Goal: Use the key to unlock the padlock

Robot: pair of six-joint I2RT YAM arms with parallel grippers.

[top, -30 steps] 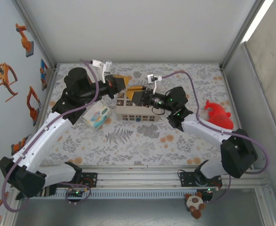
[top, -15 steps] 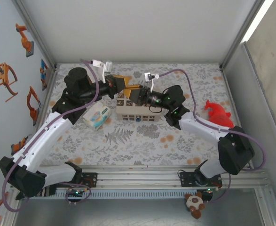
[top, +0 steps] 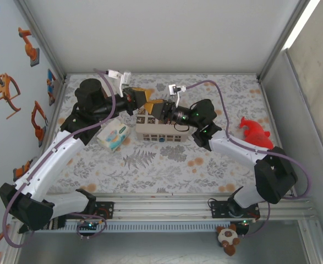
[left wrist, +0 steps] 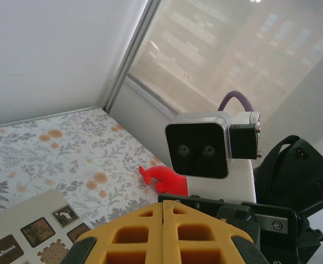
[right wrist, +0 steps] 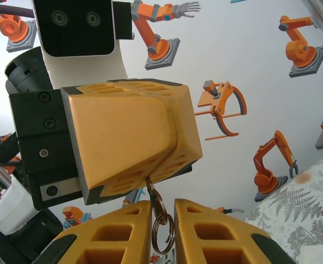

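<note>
I should hold the key's head (right wrist: 158,205) with my right gripper while my left gripper, now closed on the key's blade (right wrist: 149,180), opens, turns and takes the key again.
My left gripper (top: 148,102) hangs above the back of the table, shut on the blade of a small metal key (right wrist: 160,201). In the right wrist view its yellow fingers (right wrist: 133,137) fill the upper left, and the key's head and split ring (right wrist: 162,234) hang out below them. My right gripper (right wrist: 163,202) has come up to meet it tip to tip (top: 154,106). Its jaws stand a narrow gap apart around the key's head and ring. One finger is against the key; a slit shows at the other. I cannot make out the padlock.
A beige box with picture tiles (top: 158,132) lies under the grippers. A tissue packet (top: 113,136) sits to its left and a red toy (top: 256,133) at the right. White walls enclose the patterned mat (top: 167,159).
My right gripper has moved left up to the left gripper's tips. Its jaws have narrowed around the key's head. The left arm has stayed put.
</note>
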